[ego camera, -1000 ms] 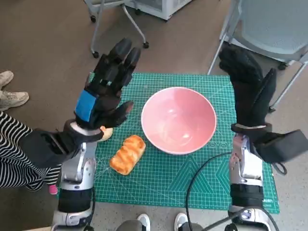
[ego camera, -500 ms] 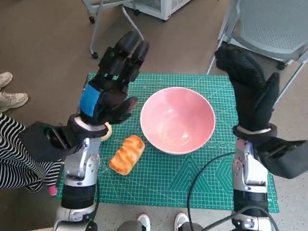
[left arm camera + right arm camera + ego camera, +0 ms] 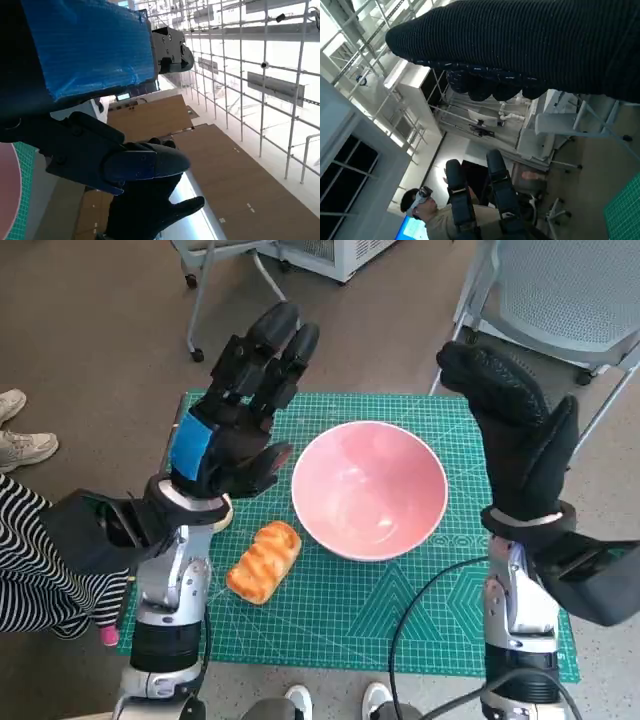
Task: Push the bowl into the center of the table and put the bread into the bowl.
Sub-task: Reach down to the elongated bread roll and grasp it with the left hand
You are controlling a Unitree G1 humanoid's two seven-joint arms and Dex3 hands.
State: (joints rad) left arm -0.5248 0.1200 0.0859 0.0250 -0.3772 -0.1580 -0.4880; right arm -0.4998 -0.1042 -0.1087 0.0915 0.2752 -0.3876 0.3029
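My left gripper will have another, round bread hidden behind it, because a pale curved edge (image 3: 226,516) peeks out beyond the golden braided bread.
A pink bowl (image 3: 370,488) stands empty near the middle of the green cutting mat (image 3: 400,610). A golden braided bread (image 3: 265,559) lies on the mat just to the bowl's left front. My left hand (image 3: 235,415), black with blue tape, is raised above the mat's left side, fingers spread and holding nothing. My right hand (image 3: 515,435), in the black glove, is raised at the mat's right edge beside the bowl, fingers loosely curled and empty. The left wrist view shows a sliver of the bowl (image 3: 7,195) and my gloved right hand (image 3: 147,215).
A rolling chair base (image 3: 235,280) stands beyond the mat's far left corner, a grey mesh chair (image 3: 575,300) at the far right. A person's striped sleeve (image 3: 30,570) and shoes (image 3: 20,440) are at the left. A seated person (image 3: 432,215) appears in the right wrist view.
My left hand has reached a little farther forward and to the right over the mat. Bowl and bread have not moved.
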